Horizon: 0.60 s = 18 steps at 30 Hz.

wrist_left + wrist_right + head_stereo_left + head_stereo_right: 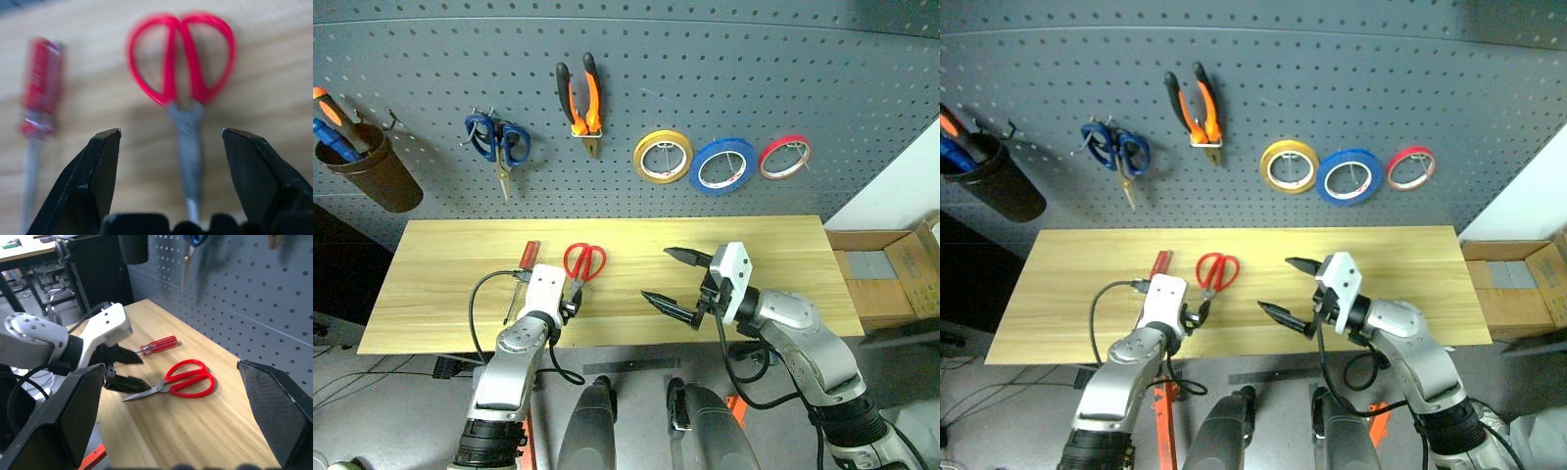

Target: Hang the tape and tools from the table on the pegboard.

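The screwdriver will stand with its handle up when I lower it into the brown cup, because the cup has an open gap beside its tool handles.
Red-handled scissors lie flat on the wooden table, handles toward the pegboard. Beside them, to the left, lies a red-handled screwdriver. My left gripper is open at the table's front edge, one finger on each side of the scissors' blades, not touching them. Over the table's middle my right gripper hovers open with nothing in it. Orange-and-black pliers and a blue tape roll hang on the pegboard.
On the pegboard hang blue-handled scissors, a yellow roll and a red roll. A brown cup with orange and blue-handled tools hangs at the far left. A cardboard box stands right of the table.
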{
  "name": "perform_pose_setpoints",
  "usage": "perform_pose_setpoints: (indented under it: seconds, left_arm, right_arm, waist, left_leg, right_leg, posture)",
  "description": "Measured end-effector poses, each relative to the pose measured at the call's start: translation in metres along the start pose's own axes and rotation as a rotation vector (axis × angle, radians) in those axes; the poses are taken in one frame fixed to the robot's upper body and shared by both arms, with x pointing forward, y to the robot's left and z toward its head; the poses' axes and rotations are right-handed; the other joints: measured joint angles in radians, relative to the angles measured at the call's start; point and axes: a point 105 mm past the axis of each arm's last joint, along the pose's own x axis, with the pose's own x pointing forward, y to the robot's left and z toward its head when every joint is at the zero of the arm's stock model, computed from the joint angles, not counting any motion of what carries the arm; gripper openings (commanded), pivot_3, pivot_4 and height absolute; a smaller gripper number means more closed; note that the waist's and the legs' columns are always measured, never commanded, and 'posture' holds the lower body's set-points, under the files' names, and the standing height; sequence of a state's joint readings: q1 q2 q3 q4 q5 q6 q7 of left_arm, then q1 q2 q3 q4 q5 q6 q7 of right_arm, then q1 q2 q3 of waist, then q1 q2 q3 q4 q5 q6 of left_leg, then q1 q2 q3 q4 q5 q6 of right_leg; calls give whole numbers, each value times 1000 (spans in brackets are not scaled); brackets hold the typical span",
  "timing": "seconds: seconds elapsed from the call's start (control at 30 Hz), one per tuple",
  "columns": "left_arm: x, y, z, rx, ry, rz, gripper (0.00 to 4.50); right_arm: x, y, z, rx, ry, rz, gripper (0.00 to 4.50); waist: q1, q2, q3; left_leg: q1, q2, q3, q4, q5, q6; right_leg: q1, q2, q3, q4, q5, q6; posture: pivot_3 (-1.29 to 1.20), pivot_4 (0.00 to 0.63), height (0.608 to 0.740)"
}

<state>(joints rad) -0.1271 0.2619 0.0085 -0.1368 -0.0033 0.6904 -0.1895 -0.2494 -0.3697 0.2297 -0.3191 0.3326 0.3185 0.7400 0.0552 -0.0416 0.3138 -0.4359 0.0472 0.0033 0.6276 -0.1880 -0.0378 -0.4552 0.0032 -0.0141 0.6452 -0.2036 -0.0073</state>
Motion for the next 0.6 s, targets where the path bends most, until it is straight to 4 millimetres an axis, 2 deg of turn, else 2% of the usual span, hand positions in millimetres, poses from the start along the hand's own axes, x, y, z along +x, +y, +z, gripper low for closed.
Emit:
perform_pose_setpoints:
  seconds: [0.23, 0.4, 0.6]
  left_arm:
    - [5, -4, -3, -28, 47, -37, 3601]
    - [9, 2, -8, -21, 87, -27, 3601]
    - [13, 3, -5, -36, 85, -62, 3601]
  right_arm:
    - [0, 1, -3, 15, 15, 2, 4500]
    - [-1, 1, -5, 31, 28, -8, 4500]
    - [0, -1, -3, 55, 26, -40, 4500]
  waist:
    - [-1, 1, 10]
    - [-2, 3, 19]
    - [-4, 6, 26]
  left_leg:
    - [0, 0, 0, -1, 0, 0]
    - [0, 1, 0, -1, 0, 0]
    - [0, 0, 0, -1, 0, 0]
  right_leg:
    - [0, 0, 1, 0, 0, 0]
    - [0, -1, 1, 0, 0, 0]
    - [0, -2, 1, 0, 0, -1]
  posture:
    - [149, 376, 740]
    - [139, 394, 740]
    - [136, 402, 740]
